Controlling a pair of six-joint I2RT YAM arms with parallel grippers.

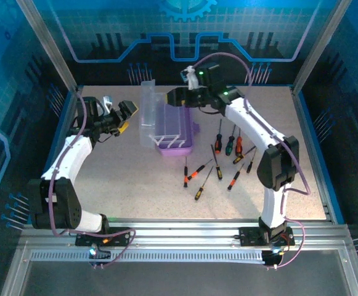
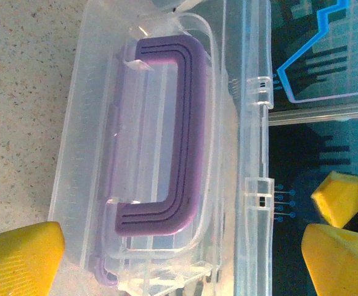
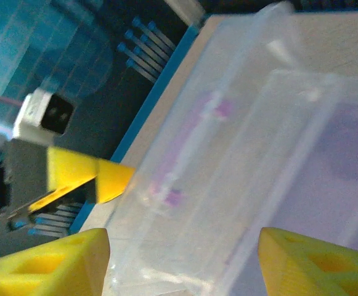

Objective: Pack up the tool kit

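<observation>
The clear lid [image 1: 147,114] is still standing upright along the purple case, so my left gripper should go back in and put the lid down flat beside the case [image 1: 133,140] before packing.
The purple case [image 1: 180,140] of the tool kit lies mid-table with its clear lid [image 1: 148,114] standing upright along its left side. Several screwdrivers [image 1: 218,161] with black and orange, red or yellow handles lie scattered on the table to its right. My left gripper [image 1: 124,117] is open just left of the lid. In the left wrist view its fingers [image 2: 24,256] frame the lid [image 2: 86,154] and the purple handle [image 2: 188,123] on its near, outer face. My right gripper [image 1: 175,97] hovers at the case's far end, open, its fingers [image 3: 49,262] short of the clear lid [image 3: 228,160], to its right.
A raised blue rim [image 1: 311,142] borders the speckled table [image 1: 142,185], with metal frame posts [image 1: 49,43] at the back corners. An aluminium rail [image 1: 179,237] runs along the near edge by the arm bases.
</observation>
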